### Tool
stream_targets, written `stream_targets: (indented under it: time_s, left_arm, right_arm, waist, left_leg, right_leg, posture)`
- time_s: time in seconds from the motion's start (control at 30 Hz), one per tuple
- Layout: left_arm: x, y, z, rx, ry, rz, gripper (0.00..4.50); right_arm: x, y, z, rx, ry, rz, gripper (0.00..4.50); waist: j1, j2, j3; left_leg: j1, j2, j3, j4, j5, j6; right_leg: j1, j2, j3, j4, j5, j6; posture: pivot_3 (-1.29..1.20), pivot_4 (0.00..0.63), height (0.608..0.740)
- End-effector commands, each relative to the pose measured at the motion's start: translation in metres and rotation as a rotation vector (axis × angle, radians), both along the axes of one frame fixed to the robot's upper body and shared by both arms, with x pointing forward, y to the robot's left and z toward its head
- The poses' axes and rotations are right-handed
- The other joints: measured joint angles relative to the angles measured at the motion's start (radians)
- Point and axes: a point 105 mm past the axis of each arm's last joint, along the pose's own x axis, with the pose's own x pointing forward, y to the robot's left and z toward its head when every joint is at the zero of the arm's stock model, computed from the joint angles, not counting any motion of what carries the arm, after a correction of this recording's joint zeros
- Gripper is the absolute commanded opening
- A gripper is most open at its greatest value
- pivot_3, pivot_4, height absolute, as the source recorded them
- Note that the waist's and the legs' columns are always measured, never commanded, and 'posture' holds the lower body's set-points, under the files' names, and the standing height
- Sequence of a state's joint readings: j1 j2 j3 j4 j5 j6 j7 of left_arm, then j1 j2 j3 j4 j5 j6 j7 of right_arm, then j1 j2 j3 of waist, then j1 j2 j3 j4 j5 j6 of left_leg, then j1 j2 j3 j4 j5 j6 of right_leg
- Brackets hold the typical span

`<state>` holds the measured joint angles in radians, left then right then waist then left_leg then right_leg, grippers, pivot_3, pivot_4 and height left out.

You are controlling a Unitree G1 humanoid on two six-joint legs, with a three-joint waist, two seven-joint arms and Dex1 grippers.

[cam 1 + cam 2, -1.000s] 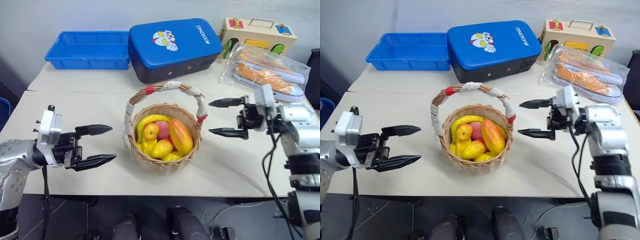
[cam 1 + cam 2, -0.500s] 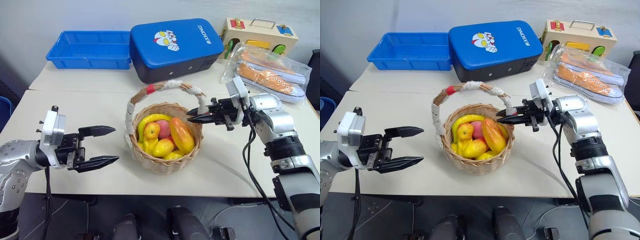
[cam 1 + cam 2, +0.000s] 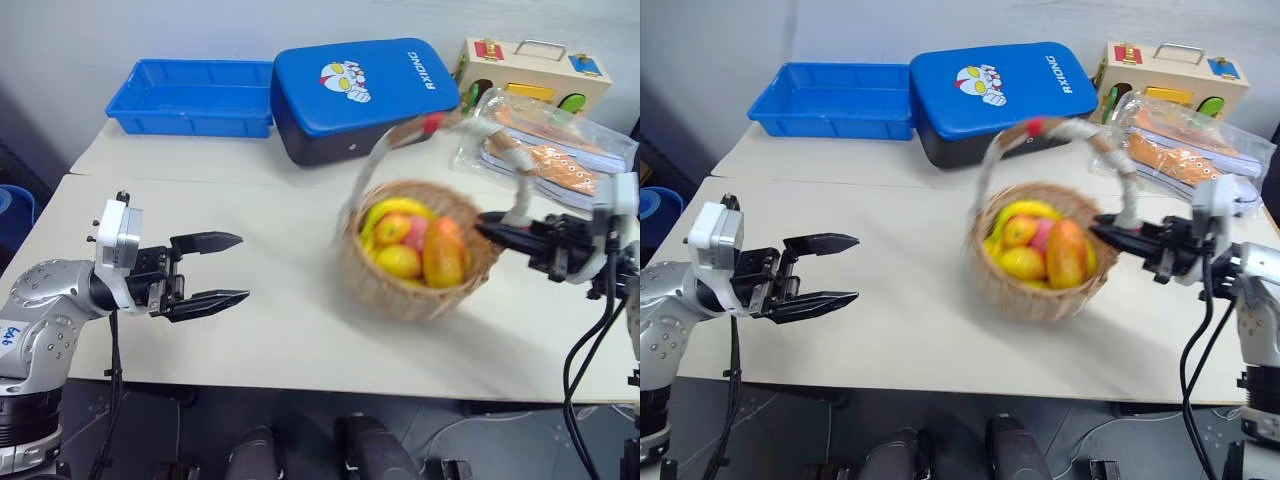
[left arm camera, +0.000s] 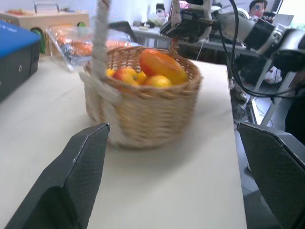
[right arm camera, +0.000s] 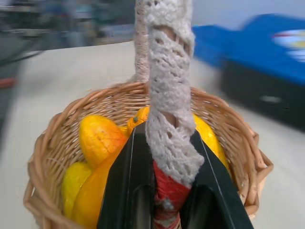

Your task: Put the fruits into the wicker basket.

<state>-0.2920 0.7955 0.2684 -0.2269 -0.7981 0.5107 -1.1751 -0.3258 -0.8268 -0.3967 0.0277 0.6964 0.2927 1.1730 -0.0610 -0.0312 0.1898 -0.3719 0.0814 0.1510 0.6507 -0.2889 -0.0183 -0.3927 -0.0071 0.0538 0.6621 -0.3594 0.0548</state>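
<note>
The space (image 3: 1164, 204) next to the bag of shoes is open, so my right gripper keeps moving the wicker basket there by its handle (image 3: 1128, 186) until it stands flat.
The wicker basket (image 3: 400, 287) hangs just above the table right of the middle, blurred and tilted, with its cord-wrapped handle (image 5: 167, 95) arching above it. Inside lie the fruits: a red-to-yellow mango (image 3: 443, 256), a yellow banana (image 3: 395, 208), a lemon (image 3: 398, 262) and a reddish peach (image 3: 416, 232). My right gripper (image 3: 488, 230) is shut on the handle's base at the basket's right rim, by the red tape (image 5: 167, 191). Well left of the basket, my left gripper (image 3: 236, 268) hangs open, holding nothing and pointing at it.
A blue plastic tray (image 3: 195, 95) and a blue case (image 3: 365, 95) sit at the back of the table. A wooden box (image 3: 530, 70) and a plastic bag of shoes (image 3: 550, 145) are at the back right, close behind the basket.
My right gripper went to the basket handle, shut on it and pulled the basket to the right. The left gripper stays open in much the same place.
</note>
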Motion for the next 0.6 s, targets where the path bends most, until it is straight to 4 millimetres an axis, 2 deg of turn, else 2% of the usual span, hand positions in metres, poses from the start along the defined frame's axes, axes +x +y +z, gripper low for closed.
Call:
stream_targets:
  time_s: [0.03, 0.1, 0.17, 0.27, 0.33, 0.4, 0.53, 0.57, 0.6]
  left_arm:
    - [0.008, -0.006, 0.003, 0.025, -0.023, -0.045, 4.50]
    - [0.016, -0.010, 0.006, 0.041, -0.031, -0.075, 4.50]
    - [0.022, -0.013, 0.009, 0.051, -0.046, -0.095, 4.50]
    - [0.026, -0.015, 0.011, 0.058, -0.058, -0.109, 4.50]
    - [0.029, -0.016, 0.011, 0.063, -0.067, -0.119, 4.50]
    - [0.030, -0.017, 0.012, 0.064, -0.070, -0.123, 4.50]
    - [0.030, -0.015, 0.009, 0.069, -0.068, -0.116, 4.50]
    - [0.030, -0.014, 0.008, 0.073, -0.067, -0.111, 4.50]
    - [0.030, -0.013, 0.007, 0.076, -0.066, -0.108, 4.50]
  right_arm:
    - [-0.005, -0.034, 0.021, 0.059, -0.153, -0.274, 0.22]
    - [-0.004, -0.050, 0.019, 0.112, -0.182, -0.431, 0.22]
    - [-0.002, -0.058, 0.011, 0.127, -0.178, -0.545, 0.22]
    - [0.001, -0.060, -0.002, 0.118, -0.126, -0.615, 0.22]
    - [0.009, -0.076, -0.015, 0.104, -0.058, -0.772, 0.22]
    - [0.011, -0.080, -0.016, 0.125, -0.047, -0.805, 0.22]
    - [0.016, -0.077, -0.023, 0.172, 0.027, -0.756, 0.22]
    - [0.016, -0.076, -0.023, 0.172, 0.025, -0.748, 0.97]
    - [0.016, -0.076, -0.022, 0.173, 0.025, -0.741, 1.23]
  waist:
    - [0.000, 0.000, 0.000]
    - [-0.002, 0.000, 0.000]
    - [-0.002, 0.000, 0.000]
    - [-0.008, 0.002, 0.000]
    - [-0.015, 0.002, 0.000]
    - [-0.018, 0.002, 0.000]
    - [-0.021, 0.002, 0.000]
    - [-0.021, 0.002, 0.000]
    - [-0.021, 0.002, 0.000]
  left_leg:
    - [0.001, 0.000, 0.000, 0.000, 0.000, 0.000]
    - [0.001, 0.000, 0.001, 0.000, 0.001, -0.001]
    - [0.001, 0.000, 0.001, -0.001, 0.001, -0.001]
    - [0.001, 0.000, 0.002, -0.002, 0.002, -0.002]
    - [0.001, 0.000, 0.003, -0.002, 0.002, -0.002]
    - [0.001, 0.000, 0.003, -0.002, 0.002, -0.002]
    - [0.002, 0.000, 0.003, -0.001, 0.002, -0.002]
    - [0.002, 0.000, 0.003, -0.001, 0.002, -0.002]
    - [0.002, 0.000, 0.003, -0.001, 0.002, -0.001]
  right_leg:
    - [0.001, 0.000, 0.000, 0.000, 0.000, 0.000]
    - [0.000, 0.001, 0.001, 0.001, 0.000, 0.000]
    - [0.000, 0.001, 0.001, 0.002, 0.000, 0.000]
    - [-0.001, 0.001, 0.002, 0.002, 0.000, 0.000]
    - [-0.002, 0.002, 0.003, 0.002, 0.000, 0.000]
    - [-0.002, 0.001, 0.002, 0.002, 0.000, 0.000]
    - [-0.001, 0.002, 0.003, 0.002, 0.000, 0.000]
    - [-0.001, 0.002, 0.003, 0.003, 0.000, 0.000]
    - [-0.001, 0.002, 0.003, 0.003, 0.000, 0.001]
  posture:
    - [0.00, 0.150, 0.740]
    - [0.00, 0.150, 0.740]
    - [0.00, 0.150, 0.740]
    - [0.00, 0.150, 0.740]
    - [0.00, 0.150, 0.740]
    - [0.00, 0.150, 0.740]
    - [0.00, 0.150, 0.740]
    - [0.00, 0.150, 0.740]
    - [0.00, 0.150, 0.740]
